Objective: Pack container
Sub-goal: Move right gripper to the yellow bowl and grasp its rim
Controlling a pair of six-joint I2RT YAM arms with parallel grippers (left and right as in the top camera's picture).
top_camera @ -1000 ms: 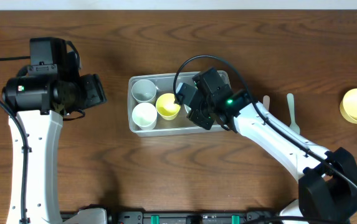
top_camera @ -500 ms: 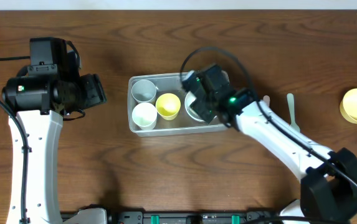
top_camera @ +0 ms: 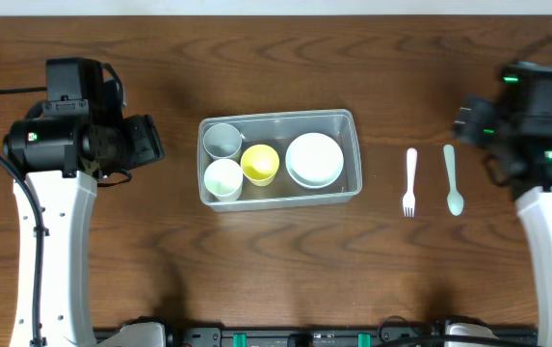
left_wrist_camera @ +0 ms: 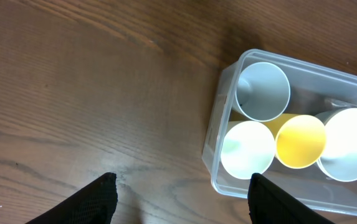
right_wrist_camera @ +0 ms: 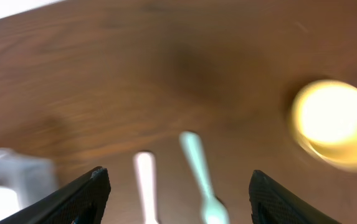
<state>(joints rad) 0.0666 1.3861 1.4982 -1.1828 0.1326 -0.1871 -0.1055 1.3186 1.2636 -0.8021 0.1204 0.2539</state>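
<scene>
The yellow bowl [right_wrist_camera: 335, 121] stands away from the mint spoon and the bowl's near rim [right_wrist_camera: 298, 121] is free, so the robot's right gripper should go on moving there until its fingers are on both sides of that rim.
The container [top_camera: 277, 117] is a clear tub at mid-table. Inside it stand a grey-white cup [top_camera: 223, 140], a white cup [top_camera: 223, 179], a yellow cup [top_camera: 260, 164] and a white bowl [top_camera: 314, 160]. My left gripper [top_camera: 146, 141] hovers left of the tub, open and empty; in its wrist view [left_wrist_camera: 183, 186] the container [left_wrist_camera: 218, 127] lies ahead on the right. My right gripper [top_camera: 470, 123] is far right, open with nothing in it. Its blurred wrist view [right_wrist_camera: 178, 183] looks down on a white fork [right_wrist_camera: 146, 186] and a mint spoon [right_wrist_camera: 198, 171].
The white fork [top_camera: 409, 181] and the mint spoon [top_camera: 453, 180] lie side by side right of the tub. A yellow bowl [right_wrist_camera: 333, 124] sits on the table at the far right; the right arm hides it from overhead. A corner of the container [right_wrist_camera: 10, 168] shows at the lower left.
My right arm has pulled out of the container and swung far right, leaving the white bowl inside, and its jaws have widened. The left arm has not moved.
</scene>
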